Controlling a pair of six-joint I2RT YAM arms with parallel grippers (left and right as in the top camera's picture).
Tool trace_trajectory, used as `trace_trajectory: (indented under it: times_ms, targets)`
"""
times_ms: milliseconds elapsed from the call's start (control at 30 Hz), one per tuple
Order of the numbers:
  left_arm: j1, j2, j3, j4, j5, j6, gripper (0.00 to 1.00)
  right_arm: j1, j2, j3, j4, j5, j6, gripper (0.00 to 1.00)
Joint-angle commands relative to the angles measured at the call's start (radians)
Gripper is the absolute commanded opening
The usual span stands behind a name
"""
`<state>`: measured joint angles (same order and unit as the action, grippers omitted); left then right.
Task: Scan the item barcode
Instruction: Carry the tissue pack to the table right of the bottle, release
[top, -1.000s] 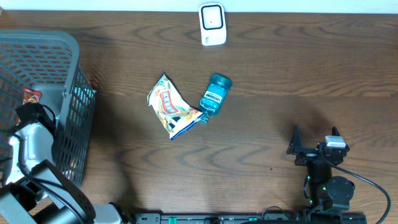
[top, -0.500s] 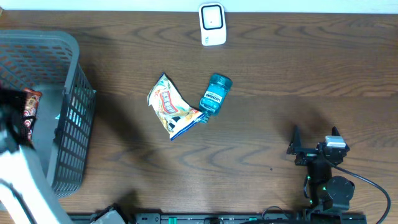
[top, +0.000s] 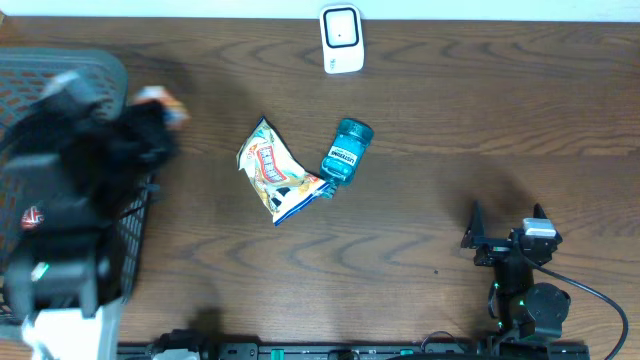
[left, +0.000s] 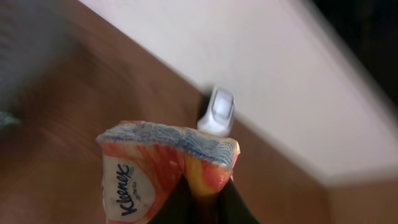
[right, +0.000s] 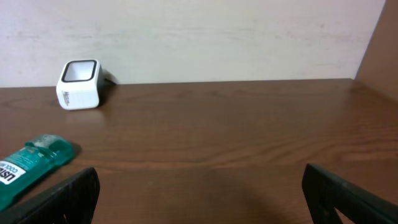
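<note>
The tissue pack (top: 165, 105) is clear of the basket and the wood (top: 380, 173) next to the mouthwash bottle is free, so the robot's left gripper keeps going there and lets go of the pack.
My left gripper (left: 203, 194) is shut on an orange and white Kleenex tissue pack (left: 149, 168), which fills the lower left wrist view. Overhead, the blurred left arm hangs above the basket with the tissue pack (top: 160, 100) at its tip, near my left gripper (top: 148, 118). The white barcode scanner (top: 342, 40) stands at the table's far edge; the same scanner (left: 218, 111) appears just beyond the pack, and again as the scanner (right: 79, 84) at the far left of the right wrist view. My right gripper (top: 507, 224) rests open and empty at the front right, seen too as my right gripper (right: 202, 186).
A grey mesh basket (top: 70, 62) stands at the left edge, mostly under the left arm. A snack bag (top: 273, 170) and a blue mouthwash bottle (top: 346, 152) lie mid-table. That bottle (right: 28, 165) shows at the right wrist view's left edge.
The left arm has risen out of the basket with the tissue pack and swung up and right over the basket's rim. The right arm has stayed still.
</note>
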<state>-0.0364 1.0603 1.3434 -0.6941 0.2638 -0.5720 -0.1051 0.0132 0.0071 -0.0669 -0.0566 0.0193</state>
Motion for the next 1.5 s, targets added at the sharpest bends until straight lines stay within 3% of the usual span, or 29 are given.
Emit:
trace_trajectory:
  times_ms: [0,167,400,733,767,800,900,1000,1067,1267,1467]
  targets:
    - [-0.201,0.138,0.007,0.023,-0.097,0.189,0.07,0.008,0.000,-0.002,-0.003,-0.005,0.013,0.99]
    - [-0.410,0.392,0.007,0.128,-0.100,0.313,0.07,0.008,0.000,-0.002,-0.003,-0.005,0.013,0.99]
    - [-0.563,0.694,0.007,0.317,-0.100,0.318,0.08,0.008,0.000,-0.002,-0.003,-0.005,0.014,0.99]
    - [-0.661,0.852,0.007,0.369,-0.100,0.418,0.09,0.008,0.000,-0.002,-0.003,-0.006,0.013,0.99]
    - [-0.661,0.855,0.007,0.367,-0.100,0.418,0.17,0.008,0.000,-0.002,-0.004,-0.005,0.013,0.99]
    - [-0.661,0.857,0.007,0.363,-0.100,0.418,0.37,0.008,0.000,-0.002,-0.003,-0.005,0.013,0.99]
    - [-0.658,0.858,0.007,0.351,-0.101,0.419,0.76,0.008,0.000,-0.002,-0.003,-0.005,0.013,0.99]
    - [-0.658,0.858,0.007,0.339,-0.101,0.419,0.95,0.008,0.000,-0.002,-0.004,-0.005,0.013,0.99]
    - [-0.656,0.858,0.007,0.330,-0.101,0.419,1.00,0.008,0.000,-0.002,-0.003,-0.005,0.013,0.99]
    - [-0.654,0.850,0.007,0.238,-0.345,0.419,0.98,0.008,0.000,-0.002,-0.004,-0.005,0.013,0.99]
    - [-0.654,0.799,0.007,0.148,-0.445,0.446,0.98,0.008,0.000,-0.002,-0.003,-0.005,0.013,0.99]
